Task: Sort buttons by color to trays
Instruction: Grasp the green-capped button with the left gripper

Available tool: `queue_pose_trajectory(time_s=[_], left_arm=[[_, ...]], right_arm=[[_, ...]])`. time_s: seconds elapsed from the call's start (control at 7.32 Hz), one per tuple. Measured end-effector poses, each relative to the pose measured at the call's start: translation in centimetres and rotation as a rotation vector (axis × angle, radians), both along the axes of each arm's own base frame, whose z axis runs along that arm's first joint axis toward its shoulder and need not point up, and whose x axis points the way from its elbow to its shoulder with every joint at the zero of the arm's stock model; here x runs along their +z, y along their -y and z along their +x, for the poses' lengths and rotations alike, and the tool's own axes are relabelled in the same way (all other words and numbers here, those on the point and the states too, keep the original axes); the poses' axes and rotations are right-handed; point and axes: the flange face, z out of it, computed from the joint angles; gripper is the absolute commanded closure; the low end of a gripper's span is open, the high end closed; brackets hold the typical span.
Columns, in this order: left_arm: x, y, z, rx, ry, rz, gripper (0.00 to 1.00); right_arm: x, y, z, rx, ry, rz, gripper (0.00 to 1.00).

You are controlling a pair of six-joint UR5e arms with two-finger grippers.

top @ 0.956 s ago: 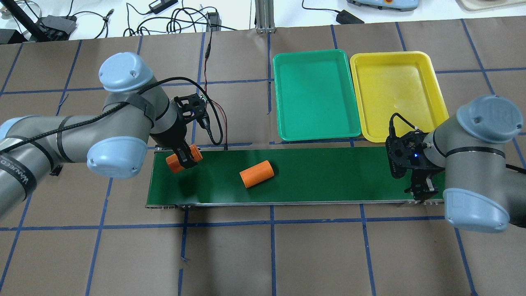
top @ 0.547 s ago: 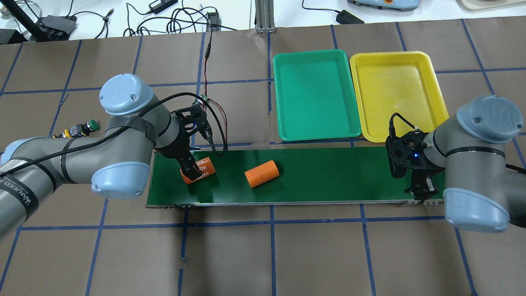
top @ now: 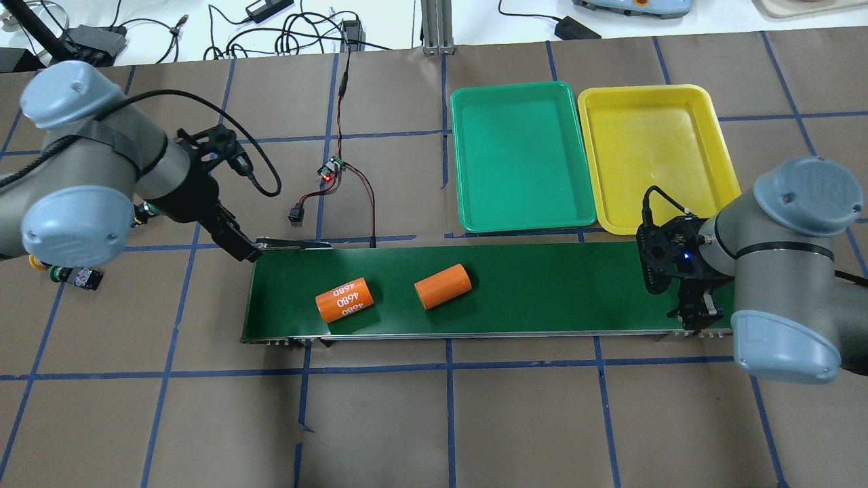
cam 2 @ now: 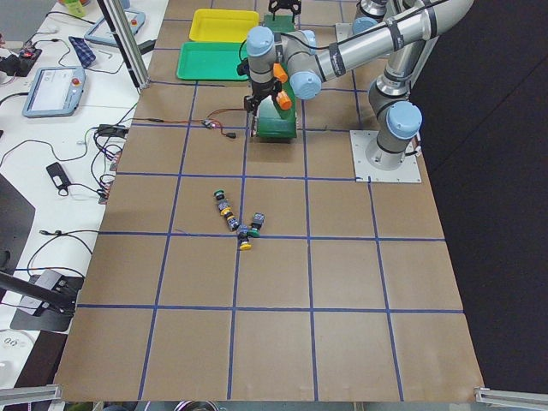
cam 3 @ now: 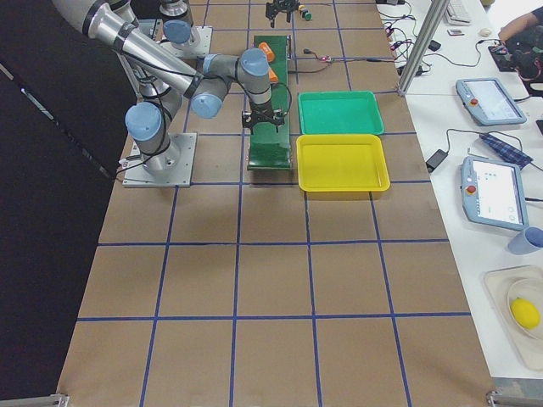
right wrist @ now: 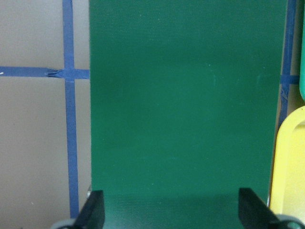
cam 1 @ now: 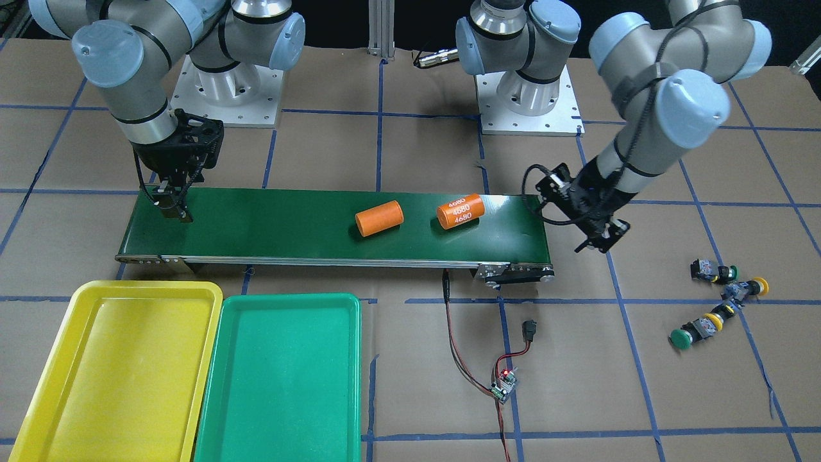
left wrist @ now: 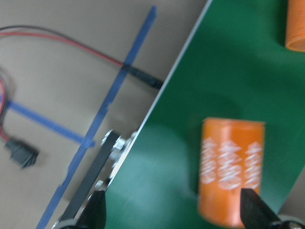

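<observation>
The green button (cam 1: 691, 332) nearest the trays has clear table on both sides of its body, so my left gripper keeps going there and closes across that body (cam 1: 703, 326).
Several buttons (cam 1: 718, 272) with green and yellow caps lie in a loose cluster on the brown table, off the conveyor's end on my left side. In the overhead view my left arm mostly hides them; parts of three show. My left gripper (top: 241, 247) is open and empty, just off the belt's left end, between the belt and the buttons. It also shows in the front view (cam 1: 600, 240). My right gripper (top: 695, 315) is open and empty over the belt's other end. The green tray (top: 522, 156) and yellow tray (top: 654, 156) lie empty side by side beyond the belt.
Two orange cylinders lie on the dark green conveyor belt (top: 542, 291), one marked 4680 (top: 344, 299) and one plain (top: 443, 286). A small circuit board (top: 331, 169) with red and black wires lies beyond the belt's left end. Cables lie on the white bench behind.
My left gripper set the 4680 cylinder on the belt, let go and pulled back left off the belt's end. Both cylinders drifted slightly right. The right arm has not moved.
</observation>
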Motion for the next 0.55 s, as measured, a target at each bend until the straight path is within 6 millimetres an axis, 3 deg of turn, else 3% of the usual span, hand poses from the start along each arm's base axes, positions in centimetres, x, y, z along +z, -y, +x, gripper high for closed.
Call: queue_pose_trajectory(time_s=[0.27,0.55], left_arm=[[-0.5,4.6,8.7,-0.032,-0.010,-0.020,0.00],[-2.5,8.7,16.2,-0.063,0.004,-0.035,0.00]], right_arm=[[0.0,0.0,0.0,0.000,0.000,0.000,0.00],[0.0,0.0,0.0,0.000,0.000,0.000,0.00]])
